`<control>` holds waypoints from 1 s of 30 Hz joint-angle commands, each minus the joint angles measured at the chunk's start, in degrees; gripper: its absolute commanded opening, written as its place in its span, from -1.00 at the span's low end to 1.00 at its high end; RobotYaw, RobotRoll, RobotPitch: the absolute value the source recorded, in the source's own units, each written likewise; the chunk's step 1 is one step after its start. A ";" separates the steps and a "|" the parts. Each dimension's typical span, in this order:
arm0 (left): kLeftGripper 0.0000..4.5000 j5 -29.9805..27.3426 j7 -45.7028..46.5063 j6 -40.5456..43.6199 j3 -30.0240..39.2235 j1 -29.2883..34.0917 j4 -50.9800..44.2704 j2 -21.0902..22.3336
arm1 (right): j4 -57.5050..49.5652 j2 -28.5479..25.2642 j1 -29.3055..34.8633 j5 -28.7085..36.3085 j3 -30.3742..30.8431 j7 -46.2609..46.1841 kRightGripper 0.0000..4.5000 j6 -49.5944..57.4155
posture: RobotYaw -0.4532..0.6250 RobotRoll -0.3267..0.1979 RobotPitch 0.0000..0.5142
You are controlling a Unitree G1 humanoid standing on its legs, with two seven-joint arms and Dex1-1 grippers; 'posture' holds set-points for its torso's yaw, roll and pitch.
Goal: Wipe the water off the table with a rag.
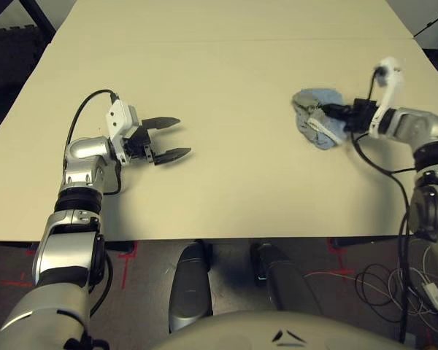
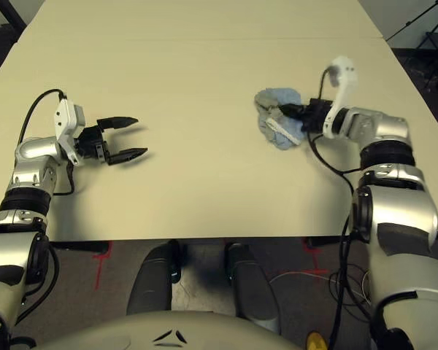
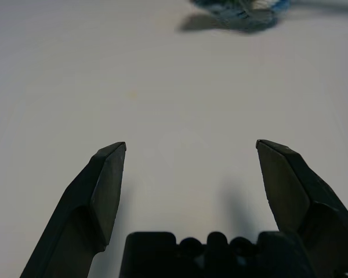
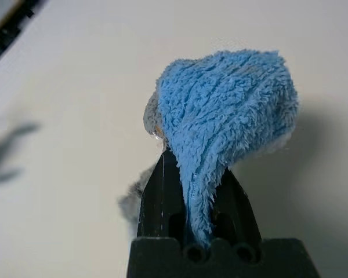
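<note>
My right gripper keeps pulling the rag by a bunched fold toward the right side of the table (image 1: 385,152) and will let go there, because the middle of the table (image 1: 237,138) looks dry.
The light blue rag (image 1: 317,120) is held bunched just above the cream table (image 1: 226,73) at the right. My right gripper (image 1: 330,114) is shut on it, and in the right wrist view the rag (image 4: 226,110) drapes up over the closed gripper (image 4: 197,179). My left gripper (image 1: 177,137) hovers low over the table's left part, open with nothing between its fingertips (image 3: 113,159). It points toward the rag (image 3: 240,13), well apart from it. I make out no clear water spots, only a faint yellowish speck (image 3: 130,92) on the tabletop ahead of the left gripper.
A thin seam (image 1: 204,41) crosses the far part of the table. The front edge (image 1: 226,238) runs close to my body. Loose cables (image 1: 379,281) lie on the floor at the right, and a black cable (image 1: 84,109) loops by my left wrist.
</note>
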 commanded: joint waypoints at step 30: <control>1.00 0.32 -2.13 -0.98 1.24 4.29 -2.87 3.00 | 9.42 -7.79 9.86 -8.58 2.49 -8.55 -0.32 -12.93 | -0.03 0.25 -0.14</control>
